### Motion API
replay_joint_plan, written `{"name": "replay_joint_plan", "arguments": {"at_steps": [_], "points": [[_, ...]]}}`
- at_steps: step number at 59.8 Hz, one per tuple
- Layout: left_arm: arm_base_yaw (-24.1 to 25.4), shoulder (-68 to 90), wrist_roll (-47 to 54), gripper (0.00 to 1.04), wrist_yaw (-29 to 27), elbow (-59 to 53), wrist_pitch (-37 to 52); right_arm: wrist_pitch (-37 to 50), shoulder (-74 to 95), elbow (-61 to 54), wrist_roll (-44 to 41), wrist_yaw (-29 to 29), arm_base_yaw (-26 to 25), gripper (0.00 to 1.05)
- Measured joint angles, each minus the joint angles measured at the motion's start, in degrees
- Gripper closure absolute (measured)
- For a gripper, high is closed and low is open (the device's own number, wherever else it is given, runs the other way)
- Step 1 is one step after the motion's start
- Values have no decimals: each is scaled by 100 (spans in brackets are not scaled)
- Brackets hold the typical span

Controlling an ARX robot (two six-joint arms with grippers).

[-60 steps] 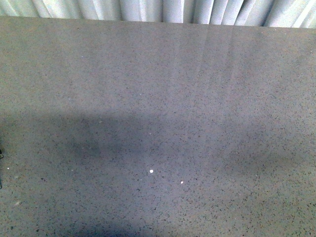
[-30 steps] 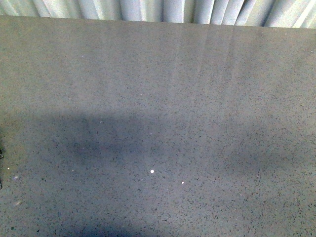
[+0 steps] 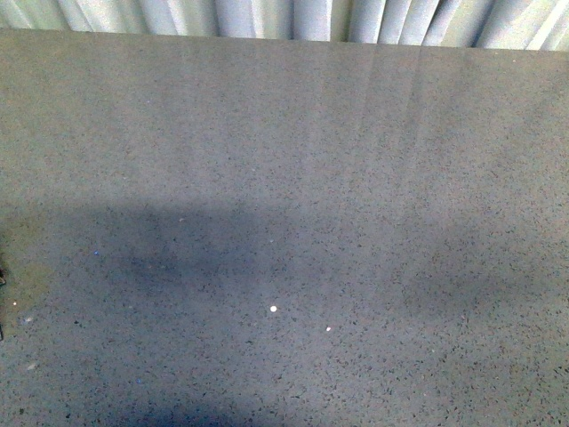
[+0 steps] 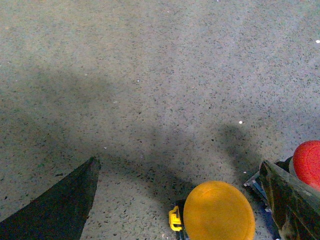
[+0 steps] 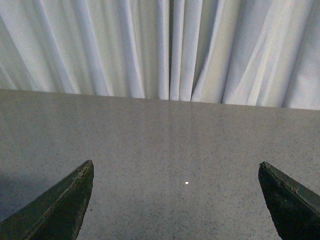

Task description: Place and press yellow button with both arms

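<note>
The dark base hidden under the yellow button's cap [image 4: 219, 212] will come up too when I lift the cap, because a dark edge [image 4: 181, 205] sticks out underneath.
In the left wrist view the yellow button [image 4: 219, 212] stands on the speckled grey table [image 4: 150, 75], its round orange-yellow cap facing up and a small yellow clip at its side. My left gripper [image 4: 180, 167] is open, and the button lies between its two dark fingers [image 4: 65, 205], nearer the far one, with no finger touching it. My right gripper [image 5: 176, 170] is open above bare table [image 5: 175, 135] with nothing between its fingers [image 5: 60, 207]. Neither arm nor the button shows in the front view.
A red button [image 4: 307, 162] on a dark base sits right beside the left gripper's other finger [image 4: 290, 200]. White curtains [image 5: 165, 45] hang behind the table's far edge [image 3: 284, 40]. Two small white specks [image 3: 273, 309] lie on the table.
Only the soft shadows on the table in the front view have shifted slightly; nothing else has visibly moved.
</note>
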Motion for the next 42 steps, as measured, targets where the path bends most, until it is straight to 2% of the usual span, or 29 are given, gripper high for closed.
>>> {"name": "replay_joint_plan", "arguments": {"at_steps": [15,42], "points": [[-184,286,24,9,-181,-11,223,0,0,0,0,0,0,9],[-201,706,44,9,-256,-11,437,0,0,0,0,0,0,9]]}}
